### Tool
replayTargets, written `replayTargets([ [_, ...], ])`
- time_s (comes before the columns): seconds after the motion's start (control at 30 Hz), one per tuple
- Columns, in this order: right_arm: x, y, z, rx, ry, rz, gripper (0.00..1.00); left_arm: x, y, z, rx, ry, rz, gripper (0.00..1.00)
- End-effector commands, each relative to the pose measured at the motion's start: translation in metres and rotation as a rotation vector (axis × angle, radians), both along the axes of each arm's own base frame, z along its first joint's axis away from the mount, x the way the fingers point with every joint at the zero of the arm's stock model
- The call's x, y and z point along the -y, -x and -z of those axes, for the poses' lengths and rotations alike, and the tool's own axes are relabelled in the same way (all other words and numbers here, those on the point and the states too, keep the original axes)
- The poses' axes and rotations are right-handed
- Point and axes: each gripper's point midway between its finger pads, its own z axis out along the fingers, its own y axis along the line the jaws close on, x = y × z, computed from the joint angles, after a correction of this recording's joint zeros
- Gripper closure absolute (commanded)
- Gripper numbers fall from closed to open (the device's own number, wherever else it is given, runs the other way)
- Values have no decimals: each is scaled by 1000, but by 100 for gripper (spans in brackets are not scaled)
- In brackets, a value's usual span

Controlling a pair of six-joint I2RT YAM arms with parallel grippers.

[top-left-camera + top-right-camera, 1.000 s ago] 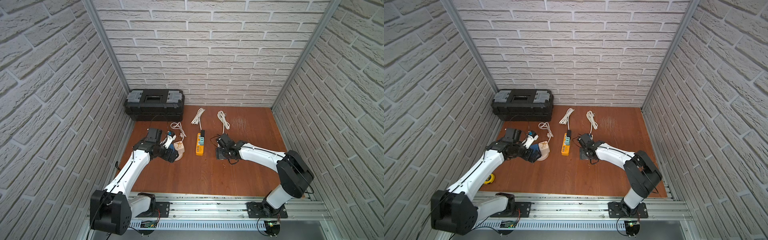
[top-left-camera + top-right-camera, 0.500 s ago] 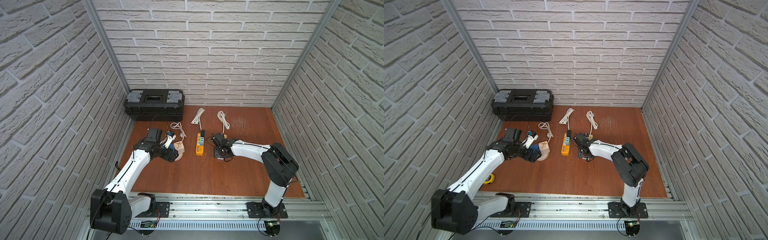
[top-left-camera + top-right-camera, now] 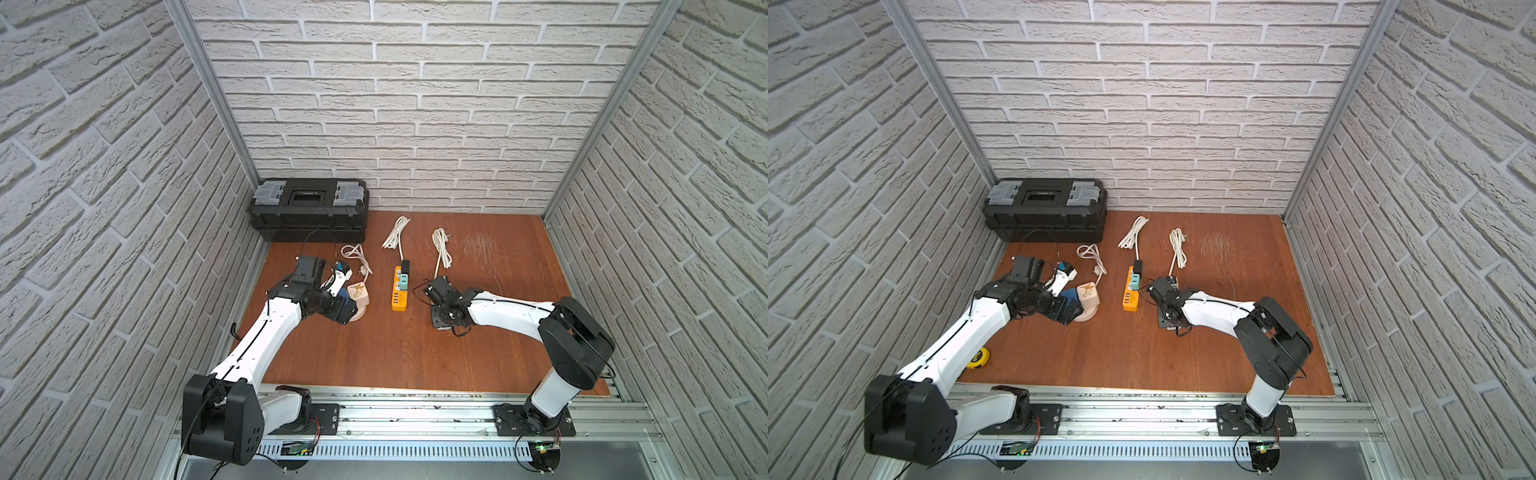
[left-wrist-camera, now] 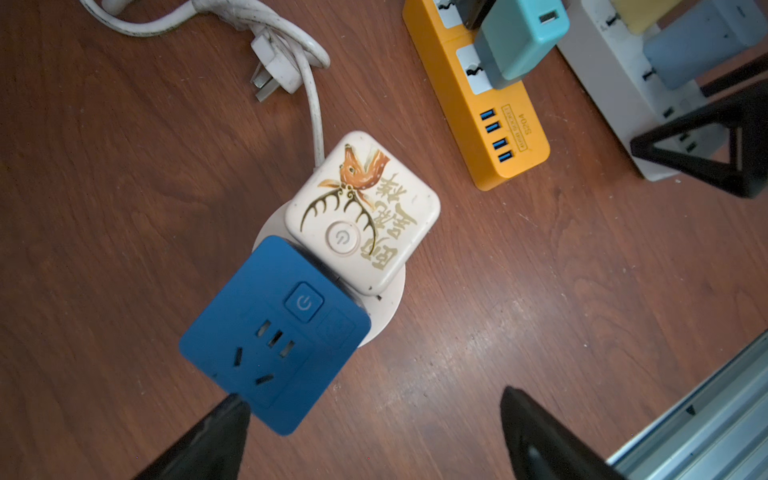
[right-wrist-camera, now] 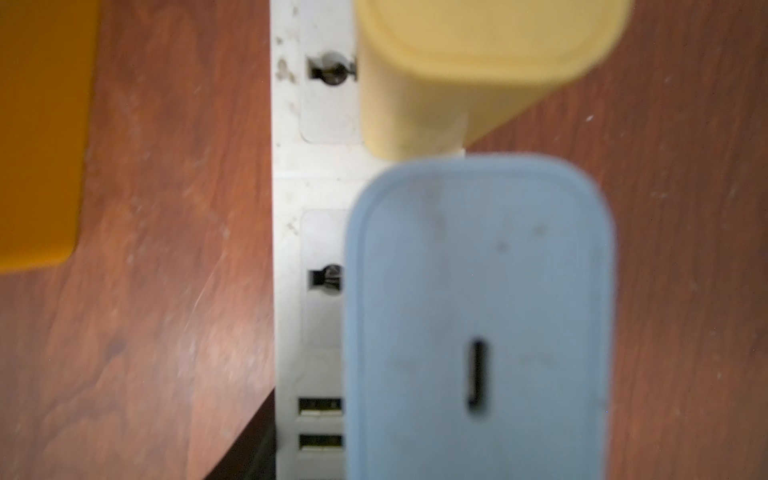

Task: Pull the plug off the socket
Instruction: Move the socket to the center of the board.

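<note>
The white power strip [image 5: 320, 176] is between my right gripper's fingers beneath the light blue plug, so my right gripper should next pull the strip toward my base, then let go and move away while my left gripper moves toward the power strip's cord end [image 3: 1172, 278].
A white power strip [image 5: 316, 174] lies on the wooden floor right of the orange one. A yellow plug [image 5: 478, 62] and a light blue plug [image 5: 478, 311] stand in it. My right gripper [image 3: 441, 323] hangs straight over this strip, and the light blue plug fills its wrist view, very close. Its fingertips are hidden, so I cannot tell its grip. One black finger [image 4: 752, 137] shows beside the strip. My left gripper [image 4: 374, 419] is open. It hovers by a blue socket cube [image 4: 274, 336] whose corner meets one finger [image 4: 224, 432].
A cream deer-print cube [image 4: 361, 212] shares a round white base [image 4: 386, 307] with the blue cube. The orange strip [image 3: 400, 291] holds a teal plug [image 4: 519, 37]. A black toolbox [image 3: 309, 208] stands at the back left, with white cords [image 3: 395, 232] nearby and a yellow tape measure [image 3: 978, 358].
The right arm's elbow and shoulder have shifted while its gripper stayed over the white strip. The left arm has not moved.
</note>
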Motion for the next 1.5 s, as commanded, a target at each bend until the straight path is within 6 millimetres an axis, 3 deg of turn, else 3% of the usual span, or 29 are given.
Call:
replayTargets([
  [0.0, -10, 17, -16, 28, -47, -37, 68, 5, -2, -1, 14, 5, 31, 2],
  [0.2, -19, 46, -16, 54, -35, -93, 65, 13, 1, 0, -4, 33, 59, 2],
  [0.4, -13, 54, -10, 47, -19, -93, 49, 30, 9, -3, -23, 63, 149, 2],
  [0.63, -18, 57, -41, 100, -58, -121, 27, 59, 3, -14, 32, 54, 260, 2],
  [0.8, -5, 58, -74, 169, -76, -101, 29, 90, -13, -24, 94, 30, 322, 4],
  [0.9, 9, 56, -100, 254, -99, -56, 30, 115, -18, -26, 116, 0, 400, 29],
  [1.03, 27, 54, -116, 374, -167, 34, 31, 151, -24, -15, 119, -52, 475, 90],
  [1.07, 28, 54, -116, 393, -191, 43, 32, 161, -24, -13, 110, -45, 488, 99],
  [1.27, 43, 60, -118, 423, -207, 83, 34, 206, -18, 8, 54, -21, 582, 100],
  [1.47, 44, 65, -115, 408, -229, 85, 35, 234, -24, 30, -16, 25, 561, 100],
])
